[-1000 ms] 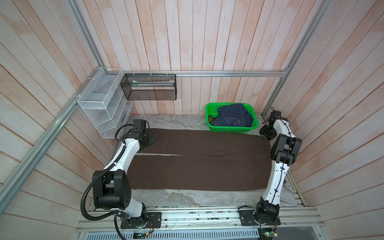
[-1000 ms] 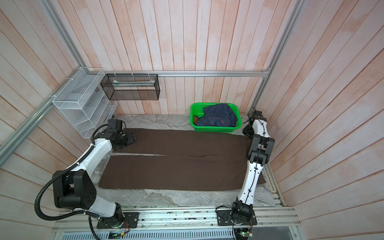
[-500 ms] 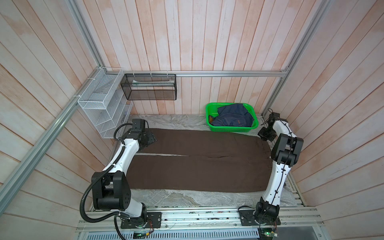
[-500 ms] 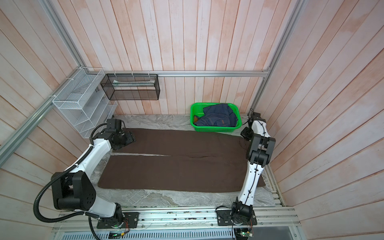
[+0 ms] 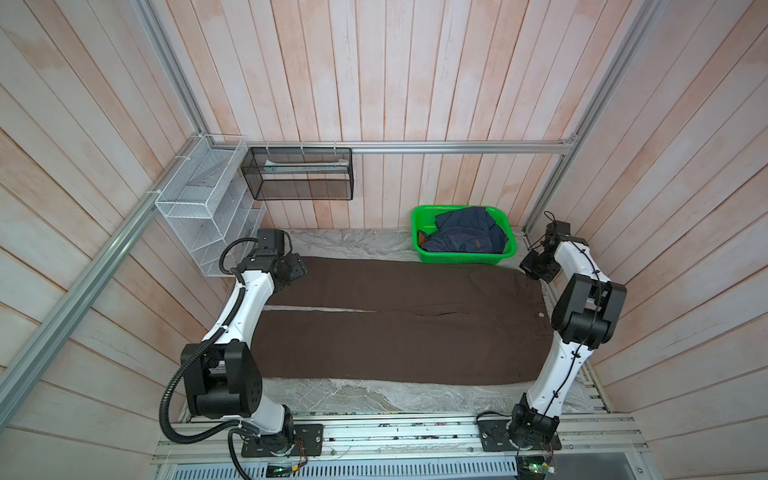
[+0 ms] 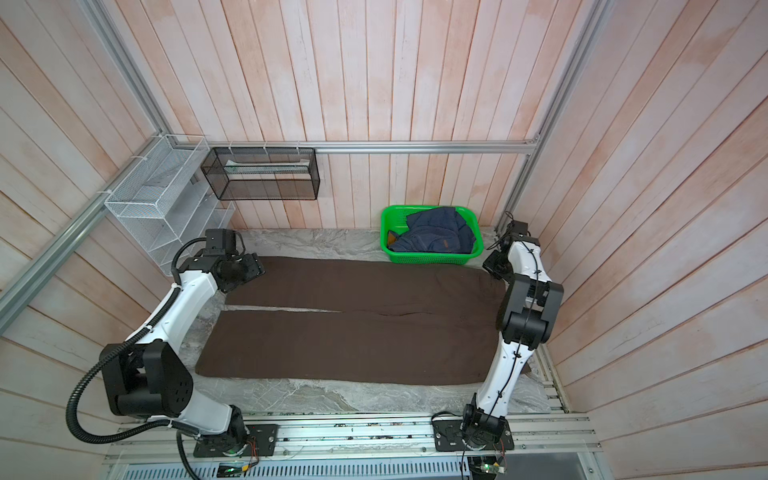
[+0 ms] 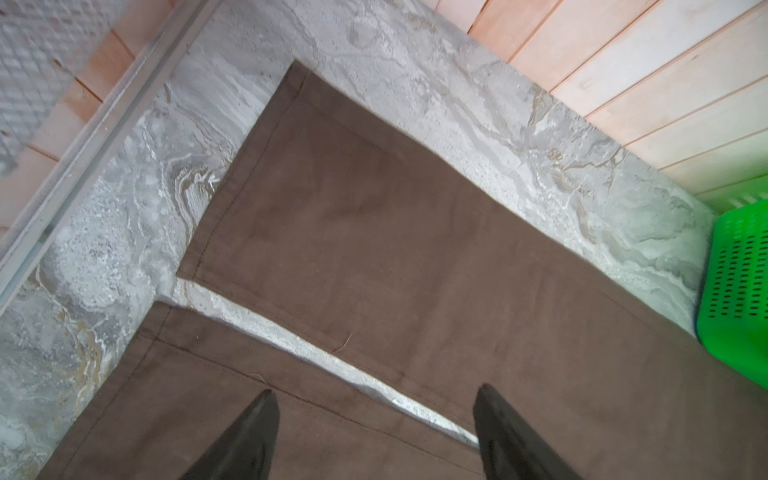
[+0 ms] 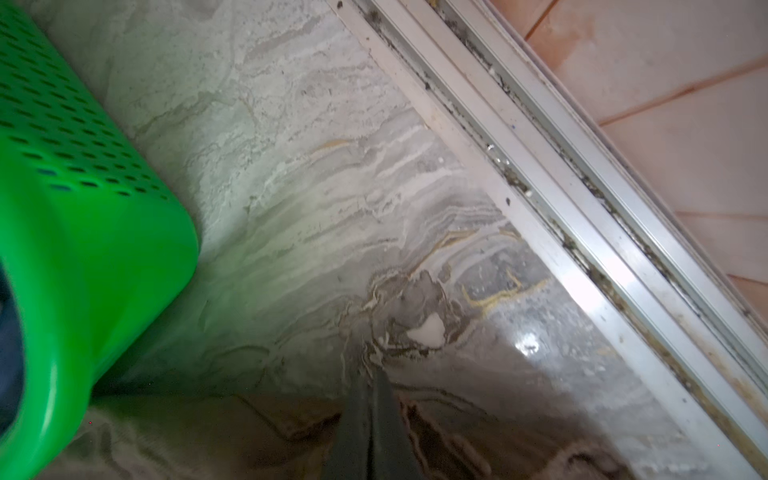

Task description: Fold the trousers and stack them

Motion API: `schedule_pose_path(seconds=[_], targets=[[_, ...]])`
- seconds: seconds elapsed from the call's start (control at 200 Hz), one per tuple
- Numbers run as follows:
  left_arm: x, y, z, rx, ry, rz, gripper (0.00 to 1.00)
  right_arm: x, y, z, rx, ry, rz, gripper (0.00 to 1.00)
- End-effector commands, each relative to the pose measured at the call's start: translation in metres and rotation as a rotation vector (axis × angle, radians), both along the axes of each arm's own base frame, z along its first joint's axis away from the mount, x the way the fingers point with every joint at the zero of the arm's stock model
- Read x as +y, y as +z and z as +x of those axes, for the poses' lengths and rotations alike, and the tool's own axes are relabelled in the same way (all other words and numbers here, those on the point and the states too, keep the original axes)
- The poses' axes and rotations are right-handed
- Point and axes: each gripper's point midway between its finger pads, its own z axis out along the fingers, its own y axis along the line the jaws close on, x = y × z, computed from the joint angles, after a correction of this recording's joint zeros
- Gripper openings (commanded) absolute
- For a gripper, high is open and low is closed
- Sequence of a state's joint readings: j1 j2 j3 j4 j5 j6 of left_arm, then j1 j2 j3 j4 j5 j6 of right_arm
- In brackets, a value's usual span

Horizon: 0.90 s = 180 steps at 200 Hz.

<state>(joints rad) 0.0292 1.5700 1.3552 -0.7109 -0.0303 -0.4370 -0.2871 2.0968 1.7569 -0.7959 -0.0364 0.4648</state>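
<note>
The far leg's back hem corner (image 7: 298, 73) is lying flat and clear of the near leg, so the robot's left gripper should go on moving toward it until its fingers are on both sides of the hem corner.
The dark brown trousers (image 5: 395, 332) (image 6: 353, 332) lie flat across the marble table, legs to the left and waist to the right. My left gripper (image 5: 297, 270) (image 6: 253, 270) hangs over the far leg near its hem. In the left wrist view that gripper (image 7: 376, 390) is open and holds nothing, above the trousers (image 7: 374, 228) where a strip of table separates the legs. My right gripper (image 5: 530, 266) (image 6: 492, 266) sits at the far right corner by the waist. In the right wrist view this gripper (image 8: 380, 374) is shut on the brown cloth, which bunches up around its fingers.
A green basket (image 5: 461, 258) (image 6: 428, 257) (image 8: 83, 249) holding a navy garment (image 5: 465, 232) stands at the back right, close to my right gripper. White wire shelves (image 5: 199, 208) and a black mesh bin (image 5: 299, 183) hang on the back left walls. An aluminium rail (image 8: 582, 208) runs along the table's right edge.
My right gripper has shut and shifted slightly by the waist corner. The left arm has moved a little to the left and back, and the trousers have shifted very slightly.
</note>
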Motion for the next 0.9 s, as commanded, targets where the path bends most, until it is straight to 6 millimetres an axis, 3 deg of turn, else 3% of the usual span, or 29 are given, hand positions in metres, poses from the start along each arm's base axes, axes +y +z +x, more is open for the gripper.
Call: schedule_pose_path(seconds=[0.0, 0.31, 0.635, 0.895], targets=[[0.008, -0.007, 0.015, 0.037, 0.015, 0.023, 0.79, 0.01, -0.006, -0.007, -0.001, 0.006, 0.011, 0.0], [0.017, -0.031, 0.078, 0.092, 0.066, 0.035, 0.8, 0.024, -0.011, -0.027, -0.025, 0.01, 0.012, 0.0], [0.058, -0.063, 0.147, 0.164, 0.162, 0.191, 0.77, 0.043, -0.003, -0.024, -0.08, 0.038, 0.048, 0.0], [0.091, -0.102, 0.16, 0.219, 0.215, 0.199, 0.77, 0.007, -0.002, -0.042, -0.097, -0.094, 0.01, 0.0]])
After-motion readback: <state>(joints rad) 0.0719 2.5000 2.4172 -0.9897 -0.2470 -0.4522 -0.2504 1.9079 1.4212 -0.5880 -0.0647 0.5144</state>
